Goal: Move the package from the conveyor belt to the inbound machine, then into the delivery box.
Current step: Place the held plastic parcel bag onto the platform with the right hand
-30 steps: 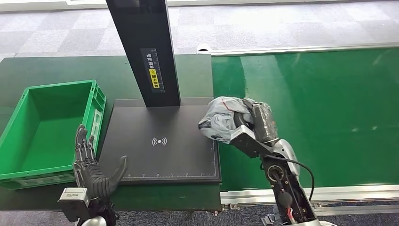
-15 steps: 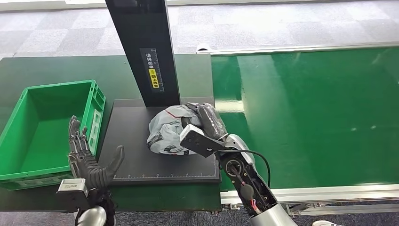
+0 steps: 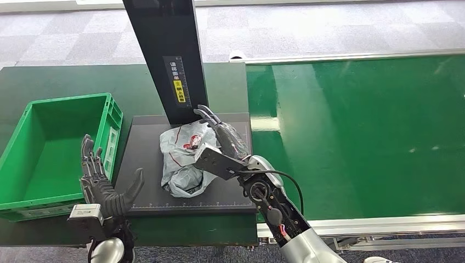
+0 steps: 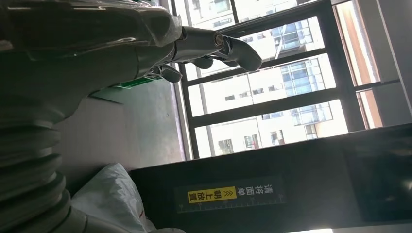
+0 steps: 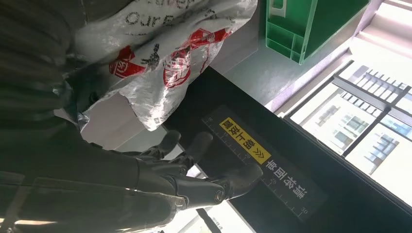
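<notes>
Loose wrinkles [image 3: 186, 179] run over the package's near end [image 3: 186, 148], so the package will gather into folds inside the robot's left gripper when the robot lifts it.
The package [image 3: 181, 156], a crumpled grey-white bag with red print, lies on the black plate of the inbound machine [image 3: 143, 159], in front of its upright post [image 3: 170, 55]. My right hand [image 3: 222, 139] lies along the package's right side, fingers stretched out toward the post and spread apart. The right wrist view shows the package [image 5: 160, 63] beside the palm and the fingers [image 5: 204, 182] straight, closed on nothing. My left hand [image 3: 104, 183] stands upright and open at the front left, between the plate and the green delivery box [image 3: 66, 100]; its fingers [image 4: 209, 43] hold nothing.
The green conveyor belt [image 3: 373, 137] runs to the right of the plate, with a metal rail [image 3: 384, 224] along its near edge. The delivery box holds nothing that I can see. The post carries a yellow label [image 3: 179, 90]. Grey carpet lies beyond the table.
My right hand carried the package leftward from the belt's edge onto the black plate, and its fingers have spread off it. The left hand has barely moved.
</notes>
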Available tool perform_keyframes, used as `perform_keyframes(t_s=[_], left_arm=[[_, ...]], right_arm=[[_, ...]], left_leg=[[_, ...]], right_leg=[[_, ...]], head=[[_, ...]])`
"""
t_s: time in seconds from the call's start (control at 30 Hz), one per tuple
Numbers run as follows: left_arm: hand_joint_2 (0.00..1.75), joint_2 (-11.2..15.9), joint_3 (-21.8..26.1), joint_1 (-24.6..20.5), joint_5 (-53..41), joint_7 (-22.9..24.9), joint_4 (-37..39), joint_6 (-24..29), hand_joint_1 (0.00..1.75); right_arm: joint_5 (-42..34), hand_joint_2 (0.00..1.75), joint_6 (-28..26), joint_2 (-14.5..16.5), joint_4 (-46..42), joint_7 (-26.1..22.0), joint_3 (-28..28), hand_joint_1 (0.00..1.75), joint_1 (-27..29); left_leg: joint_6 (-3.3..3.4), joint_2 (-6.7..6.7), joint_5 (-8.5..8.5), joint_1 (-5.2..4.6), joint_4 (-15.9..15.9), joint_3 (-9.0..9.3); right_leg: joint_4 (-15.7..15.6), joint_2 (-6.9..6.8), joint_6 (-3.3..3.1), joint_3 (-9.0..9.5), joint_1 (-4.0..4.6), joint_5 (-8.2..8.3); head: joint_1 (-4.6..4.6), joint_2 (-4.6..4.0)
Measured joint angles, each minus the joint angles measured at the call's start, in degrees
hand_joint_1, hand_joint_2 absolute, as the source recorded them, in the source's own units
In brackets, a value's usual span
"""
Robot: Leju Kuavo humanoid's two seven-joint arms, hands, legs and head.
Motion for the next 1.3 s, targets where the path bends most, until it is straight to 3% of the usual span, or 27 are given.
perform_keyframes(t_s=[0.03, 0.27, 0.43, 0.57, 0.67, 0.8, 1.07, 1.3], left_arm=[[1.75, 0.0, 0.0, 0.0, 0.0, 0.0, 0.0, 0.0, 0.0], [1.75, -0.3, 0.3, 0.3, 0.9, 3.0, 1.4, -4.3, 0.0], [1.75, 0.0, -1.3, -0.5, 0.5, 5.5, 4.2, -12.8, 0.0], [1.75, 1.3, -3.0, -2.6, -5.8, 8.4, 5.1, -20.5, 0.0], [1.75, 2.1, -4.4, -5.3, -14.0, 10.8, 6.0, -23.4, 0.0], [1.75, 2.2, -7.0, -9.5, -21.7, 13.0, 9.1, -24.6, 0.0], [1.75, 0.1, -12.2, -16.9, -31.1, 17.0, 18.4, -26.9, 0.0], [1.75, -2.7, -18.3, -25.5, -45.3, 23.4, 33.6, -25.3, 0.0]], right_arm=[[0.0, 0.0, 0.0, 0.1, 0.2, 0.0, 0.0, 0.0, -0.1], [-5.1, 0.0, 3.3, -0.5, -0.3, 0.0, -0.6, 0.0, 0.2], [-10.8, 0.0, 7.2, -3.4, -5.3, -1.6, -2.2, 0.0, 2.2], [-17.2, 0.0, 12.6, -6.7, -13.2, -2.9, -3.1, 0.0, 5.2], [-20.0, 0.0, 14.1, -9.0, -19.5, -2.3, -3.7, 0.0, 7.1], [-19.2, 1.75, 15.3, -11.4, -24.7, -0.4, -4.4, 0.0, 8.3], [-16.5, 1.75, 16.2, -13.2, -25.7, 0.3, -5.4, 0.0, 8.8], [-17.6, 1.75, 15.9, -13.1, -28.5, -0.6, -8.2, 0.0, 10.6]], left_leg=[[0.0, 0.0, 0.0, 0.0, 0.0, 0.0], [0.0, 0.0, 0.0, 0.0, 0.0, 0.02], [0.0, -0.01, 0.0, -0.02, 0.0, 0.02], [0.01, -0.01, -0.01, -0.03, 0.0, 0.01], [0.01, -0.02, -0.01, -0.03, 0.0, 0.02], [0.01, -0.02, -0.01, -0.02, 0.0, 0.06], [0.01, -0.02, 0.0, -0.03, 0.1, 0.07], [0.02, -0.03, 0.0, -0.03, 0.1, 0.05]], right_leg=[[0.0, 0.0, 0.0, 0.0, 0.0, 0.0], [0.0, 0.0, 0.0, -0.01, 0.0, 0.0], [0.0, -0.01, 0.0, -0.01, -0.01, 0.0], [0.0, -0.01, 0.01, -0.02, -0.02, 0.0], [0.0, 0.0, 0.0, -0.02, -0.02, 0.0], [0.0, 0.02, 0.0, 0.01, -0.02, 0.02], [0.0, 0.0, -0.01, 0.03, -0.02, 0.05], [0.0, -0.02, -0.01, 0.03, -0.04, 0.05]], head=[[-0.01, 0.0], [-0.01, 0.0], [0.01, 0.0], [0.0, 0.0], [-0.01, 0.0], [-0.01, 0.0], [-0.01, 0.0], [-0.01, 0.0]])
